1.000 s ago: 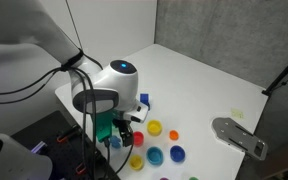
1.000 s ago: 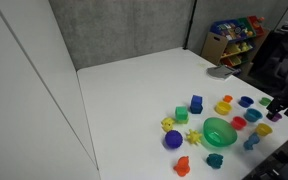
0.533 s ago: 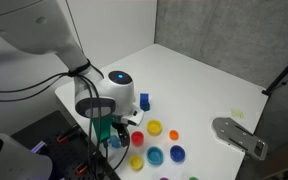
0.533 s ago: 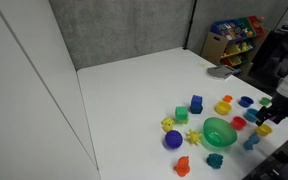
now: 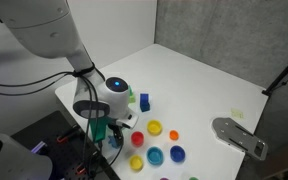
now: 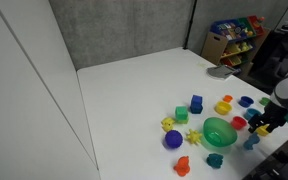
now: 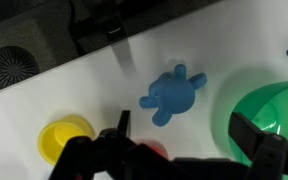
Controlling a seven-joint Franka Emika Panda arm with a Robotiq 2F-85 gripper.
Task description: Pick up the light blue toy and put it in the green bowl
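Note:
The light blue toy (image 6: 252, 143) is clear of the green bowl and lined up with my open fingers, so I keep lowering my gripper until the toy has the fingers on either side of its body (image 7: 174, 95).
The light blue toy (image 7: 174, 93) lies on the white table, knobbly with small limbs. In the wrist view it sits just beyond and between my two dark fingers. The green bowl (image 7: 276, 108) is right next to it on the right, and it also shows in an exterior view (image 6: 220, 131). My gripper (image 7: 189, 140) is open and empty, hovering just above the toy. In an exterior view the gripper (image 6: 260, 120) hangs beside the bowl, with the toy (image 6: 251, 143) below it. In the exterior view from behind the arm, the arm hides most of the bowl (image 5: 102, 130).
A yellow disc (image 7: 64, 138) lies left of my fingers. Several coloured discs and blocks ring the bowl, among them a dark blue block (image 6: 196, 103), a small green block (image 6: 181, 114) and a purple disc (image 6: 173, 140). The table edge is close behind the toy.
The arm has moved down and toward the bowl, bringing the open gripper closer to the toy. The toys have not moved.

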